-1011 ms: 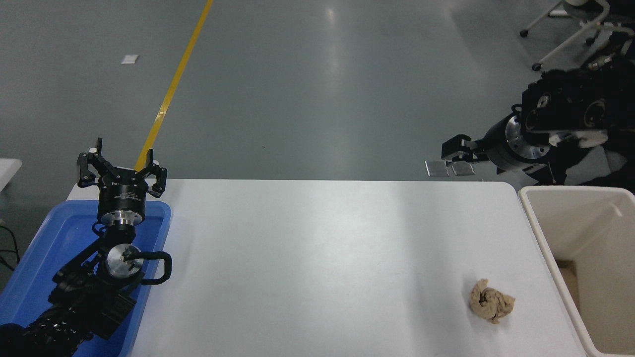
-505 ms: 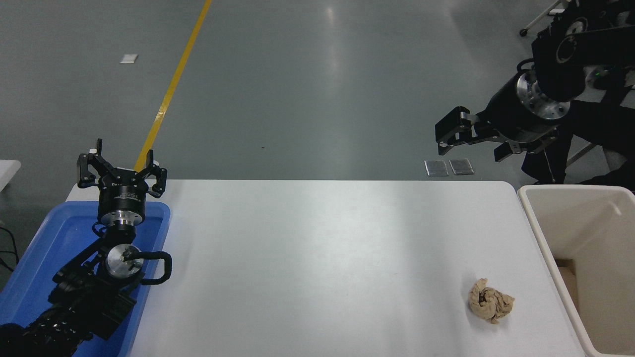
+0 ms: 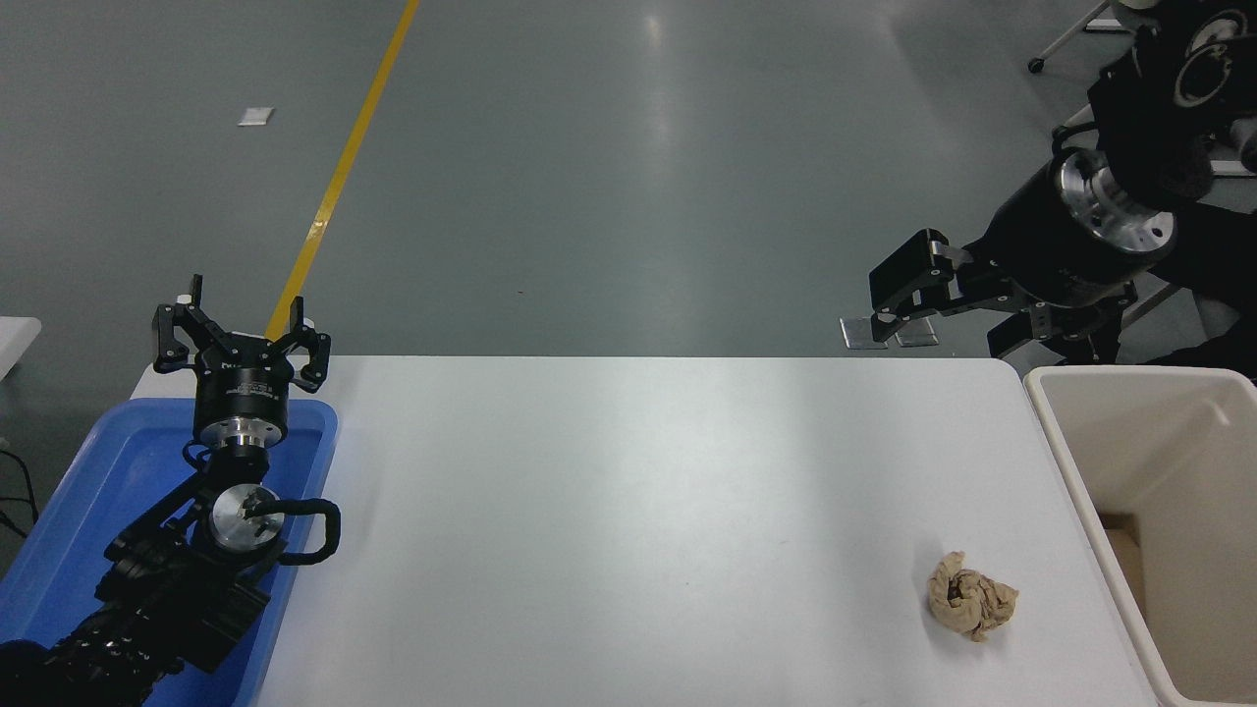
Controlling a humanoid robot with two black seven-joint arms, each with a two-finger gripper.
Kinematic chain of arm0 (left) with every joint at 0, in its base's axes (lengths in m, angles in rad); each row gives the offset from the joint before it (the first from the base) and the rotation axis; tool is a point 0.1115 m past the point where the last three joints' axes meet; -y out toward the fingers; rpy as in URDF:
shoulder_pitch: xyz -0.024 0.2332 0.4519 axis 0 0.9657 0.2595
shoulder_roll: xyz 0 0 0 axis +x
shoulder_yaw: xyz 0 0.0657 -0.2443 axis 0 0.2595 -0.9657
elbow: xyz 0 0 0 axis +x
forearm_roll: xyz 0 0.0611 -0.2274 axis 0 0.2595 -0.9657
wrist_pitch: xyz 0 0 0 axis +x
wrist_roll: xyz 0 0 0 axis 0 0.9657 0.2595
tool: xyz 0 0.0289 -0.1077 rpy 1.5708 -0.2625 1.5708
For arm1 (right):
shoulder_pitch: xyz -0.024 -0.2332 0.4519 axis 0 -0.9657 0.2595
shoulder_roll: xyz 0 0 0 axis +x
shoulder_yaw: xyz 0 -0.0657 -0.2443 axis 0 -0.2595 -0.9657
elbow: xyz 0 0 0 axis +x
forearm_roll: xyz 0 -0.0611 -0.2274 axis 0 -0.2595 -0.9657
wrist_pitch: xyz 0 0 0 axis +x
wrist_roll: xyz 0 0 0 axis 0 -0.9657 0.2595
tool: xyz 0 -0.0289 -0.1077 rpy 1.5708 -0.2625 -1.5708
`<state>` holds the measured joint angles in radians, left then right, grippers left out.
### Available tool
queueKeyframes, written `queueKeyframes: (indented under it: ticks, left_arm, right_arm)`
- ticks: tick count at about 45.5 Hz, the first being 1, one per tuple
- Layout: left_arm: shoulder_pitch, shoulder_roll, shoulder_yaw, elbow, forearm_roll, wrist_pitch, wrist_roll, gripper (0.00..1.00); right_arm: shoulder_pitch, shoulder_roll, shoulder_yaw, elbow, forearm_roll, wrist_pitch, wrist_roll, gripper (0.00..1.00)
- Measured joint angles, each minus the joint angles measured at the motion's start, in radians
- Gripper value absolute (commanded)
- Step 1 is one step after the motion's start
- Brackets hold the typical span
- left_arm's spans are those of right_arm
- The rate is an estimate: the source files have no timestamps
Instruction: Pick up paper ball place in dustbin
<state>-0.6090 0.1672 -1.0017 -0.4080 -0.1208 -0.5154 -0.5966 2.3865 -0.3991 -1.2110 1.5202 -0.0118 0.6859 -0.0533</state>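
The paper ball [image 3: 969,597] should stay crumpled up when I take it to the dustbin, because creased folds [image 3: 988,600] are packed into one tight clump.
The tan-brown crumpled paper ball [image 3: 972,595] lies on the white table [image 3: 638,511] near its front right corner, just left of the dustbin. The dustbin [image 3: 1072,462] is a cream-white bin at the table's right edge, with something brown low inside it. My right gripper [image 3: 941,332] hangs open in the air beyond the table's far right corner, well above and behind the ball, holding nothing. My left gripper [image 3: 241,336] is open and parked at the lower left over the blue tray.
A shallow blue tray [image 3: 69,530] sits at the table's left end under the left arm. Beyond the table is grey floor with a yellow line [image 3: 339,177]. Chair legs show at the top right.
My right arm swung upward and to the right, and its gripper tilted down toward the table's far right corner. The paper ball and left arm have not moved.
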Motion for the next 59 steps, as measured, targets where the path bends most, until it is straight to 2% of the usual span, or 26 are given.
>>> queueKeyframes:
  ticks: [13,29,46,59]
  left_arm:
    - [-0.001,0.000,0.000,0.000,0.000,0.000,0.000,0.99]
    - [-0.001,0.000,0.000,0.000,0.001,0.000,0.000,0.99]
    - [-0.002,0.000,0.000,0.000,0.001,0.000,0.000,0.99]
    - [-0.002,0.000,0.000,0.000,0.001,0.000,0.000,0.99]
  right_arm:
    - [-0.125,-0.042,-0.006,0.009,-0.006,-0.062,-0.003,0.99]
    - [-0.400,-0.047,-0.001,0.011,-0.017,-0.267,-0.003,0.99]
    - [-0.746,0.011,0.045,-0.019,-0.047,-0.555,-0.002,0.98]
    - [-0.940,0.053,0.073,-0.141,-0.079,-0.688,-0.002,0.98]
